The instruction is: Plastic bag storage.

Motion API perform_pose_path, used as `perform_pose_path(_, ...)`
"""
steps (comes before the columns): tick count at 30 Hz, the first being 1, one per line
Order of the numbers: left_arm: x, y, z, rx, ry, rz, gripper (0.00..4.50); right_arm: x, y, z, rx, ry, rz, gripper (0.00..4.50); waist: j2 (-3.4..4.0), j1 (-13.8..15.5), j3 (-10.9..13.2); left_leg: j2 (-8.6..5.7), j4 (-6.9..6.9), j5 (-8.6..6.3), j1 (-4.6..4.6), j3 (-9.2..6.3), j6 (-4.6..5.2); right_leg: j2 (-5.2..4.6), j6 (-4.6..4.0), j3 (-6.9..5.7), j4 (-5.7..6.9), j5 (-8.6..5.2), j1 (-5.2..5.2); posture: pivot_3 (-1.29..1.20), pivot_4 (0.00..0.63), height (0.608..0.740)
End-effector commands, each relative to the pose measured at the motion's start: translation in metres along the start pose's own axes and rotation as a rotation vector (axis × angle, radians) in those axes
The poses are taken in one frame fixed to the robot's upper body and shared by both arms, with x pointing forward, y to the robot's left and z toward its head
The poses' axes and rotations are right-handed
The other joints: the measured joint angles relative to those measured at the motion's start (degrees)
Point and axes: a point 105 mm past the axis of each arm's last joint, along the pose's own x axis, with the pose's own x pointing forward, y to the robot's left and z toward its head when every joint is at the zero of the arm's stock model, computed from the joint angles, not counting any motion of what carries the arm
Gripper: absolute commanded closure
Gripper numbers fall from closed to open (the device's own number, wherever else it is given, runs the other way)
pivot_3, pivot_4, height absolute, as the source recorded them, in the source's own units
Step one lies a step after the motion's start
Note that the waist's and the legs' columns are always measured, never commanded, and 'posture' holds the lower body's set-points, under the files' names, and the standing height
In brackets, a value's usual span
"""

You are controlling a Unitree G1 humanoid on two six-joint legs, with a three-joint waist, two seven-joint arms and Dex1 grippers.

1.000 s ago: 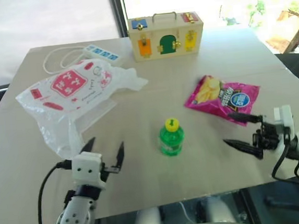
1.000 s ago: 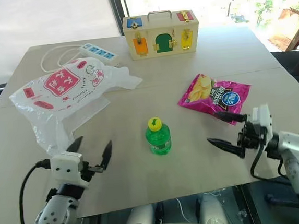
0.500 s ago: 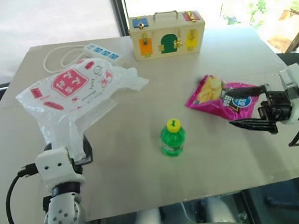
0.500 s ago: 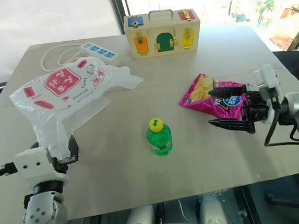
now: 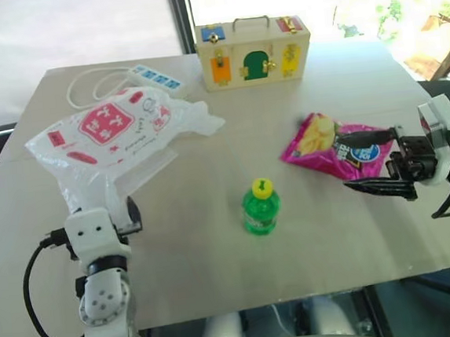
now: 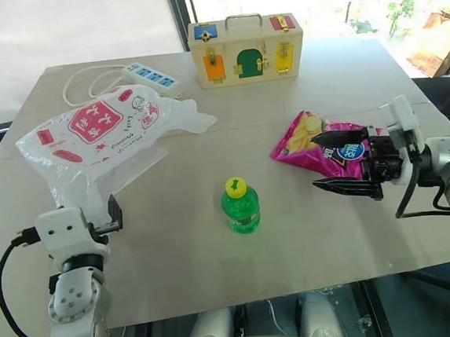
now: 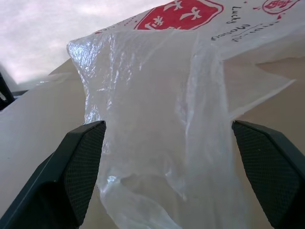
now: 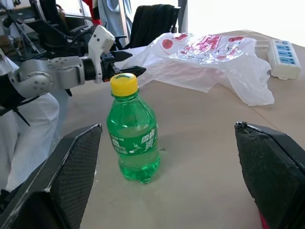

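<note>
The magenta crisp packet (image 5: 333, 156) has a plump, smooth front (image 5: 317, 135), so I expect it to stay spread out when I raise it by its edge.
The plastic bag (image 5: 112, 135) is crinkly translucent white with red printed panels and lies flat on the table's left side. Its clear lower end trails toward me. My left gripper (image 5: 109, 212) is at that near end. In the left wrist view the bag's loose film (image 7: 162, 119) hangs between the two fingers (image 7: 78, 167), which stand wide apart, open and not pinching it. My right gripper (image 5: 344, 161) is open at the right, pointing left, hovering level above the table at the near edge of the crisp packet, holding nothing.
A green bottle (image 5: 260, 207) with a yellow cap stands mid-table between the grippers. The magenta crisp packet (image 5: 321, 140) lies right of it. At the far edge are a wooden latch box (image 5: 253, 52) and a white power strip (image 5: 154, 78) with its cable.
My left gripper has swung left and forward from bare table to the bag's near end. My right gripper has risen and turned to point left beside the crisp packet.
</note>
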Motion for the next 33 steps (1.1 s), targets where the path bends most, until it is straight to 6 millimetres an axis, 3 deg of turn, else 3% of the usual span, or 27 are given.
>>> perform_pose_path(1,0.005,0.006,0.009,0.030,-0.037,0.013,1.14,0.003,0.000,0.011,-0.048,-0.015,0.014,0.00,0.00,0.0,0.0,0.00,0.00,0.00,0.00,0.00,0.00,0.00,0.00,0.00,0.00,0.00,0.00,0.00,0.150,0.740)
perform_pose_path(8,0.011,0.003,0.009,0.015,-0.039,-0.010,4.28,0.008,0.003,0.012,-0.055,-0.036,0.011,0.00,-0.01,0.0,0.0,0.00,0.00,0.01,0.00,0.01,-0.01,-0.01,0.00,0.00,0.00,0.00,0.00,0.00,0.150,0.740)
perform_pose_path(9,0.011,0.002,0.010,0.008,-0.042,-0.016,4.43,0.010,0.004,0.011,-0.053,-0.041,0.012,0.00,-0.01,0.0,0.0,0.01,-0.01,0.01,0.00,0.01,-0.02,-0.01,0.00,0.00,0.01,0.00,-0.01,0.00,0.150,0.740)
perform_pose_path(12,0.011,-0.007,0.015,-0.036,-0.062,-0.071,4.43,0.020,0.012,0.001,-0.027,-0.038,0.035,0.00,-0.01,0.0,0.0,0.01,-0.01,0.01,0.00,0.00,-0.02,-0.01,0.00,-0.01,0.01,0.00,-0.01,0.00,0.150,0.740)
perform_pose_path(15,0.009,-0.021,0.020,-0.090,-0.077,-0.164,4.43,0.033,0.025,-0.031,0.006,0.100,0.091,0.00,-0.02,0.1,0.0,0.01,-0.01,0.01,-0.01,-0.02,-0.02,-0.02,0.00,-0.03,0.00,0.00,0.00,0.00,0.150,0.740)
perform_pose_path(22,0.005,-0.034,0.026,-0.146,-0.086,-0.263,4.43,0.077,0.018,-0.068,-0.025,0.177,0.030,0.00,-0.02,-0.2,0.0,0.01,0.02,0.02,0.03,0.00,-0.04,0.01,0.00,0.02,0.10,0.00,-0.04,0.00,0.150,0.740)
perform_pose_path(26,-0.003,-0.049,0.032,-0.185,-0.096,-0.364,4.43,0.101,0.006,-0.077,-0.044,0.191,-0.036,0.00,-0.02,-0.2,0.0,0.01,0.02,0.03,0.00,0.03,-0.05,0.02,0.01,0.03,0.10,0.00,-0.07,0.00,0.150,0.740)
perform_pose_path(33,-0.012,-0.065,0.034,-0.212,-0.099,-0.455,4.43,0.120,0.028,-0.080,0.004,0.143,0.082,0.00,-0.02,-0.1,0.0,-0.03,0.02,0.02,-0.05,0.02,-0.05,0.00,0.00,-0.01,0.05,0.00,-0.08,0.00,0.150,0.740)
